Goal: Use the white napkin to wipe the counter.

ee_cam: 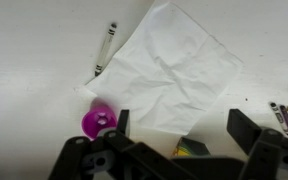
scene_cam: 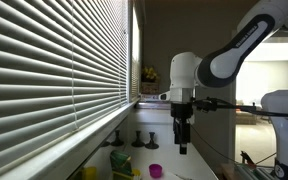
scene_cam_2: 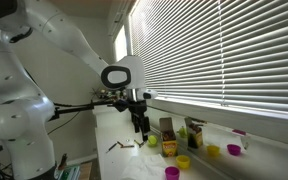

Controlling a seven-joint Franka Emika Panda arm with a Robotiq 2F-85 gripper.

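The white napkin (ee_cam: 169, 55) is lying flat under my open fingers, clear of the purple cup, so my gripper should keep going down until it can pinch the napkin's middle (ee_cam: 172, 85).
In the wrist view the white napkin (ee_cam: 174, 70) lies flat and creased on the pale counter (ee_cam: 34, 60), straight below the camera. My gripper (ee_cam: 184, 125) is open and empty, its two dark fingers held above the napkin's near edge without touching it. In both exterior views the gripper (scene_cam: 183, 140) (scene_cam_2: 140, 130) hangs pointing down, well above the counter (scene_cam: 189, 162) (scene_cam_2: 134, 165). I can make out the napkin in the second exterior view, lying on the counter by the purple cup.
A purple cup (ee_cam: 98, 121) stands by the napkin's corner beside the left finger. A crayon (ee_cam: 105, 50) lies left of the napkin, more crayons (ee_cam: 281, 115) to the right. A green-yellow item (ee_cam: 189, 150) shows under the gripper. Small cups (scene_cam_2: 183, 161) and white blinds (scene_cam: 54, 70) line the window side.
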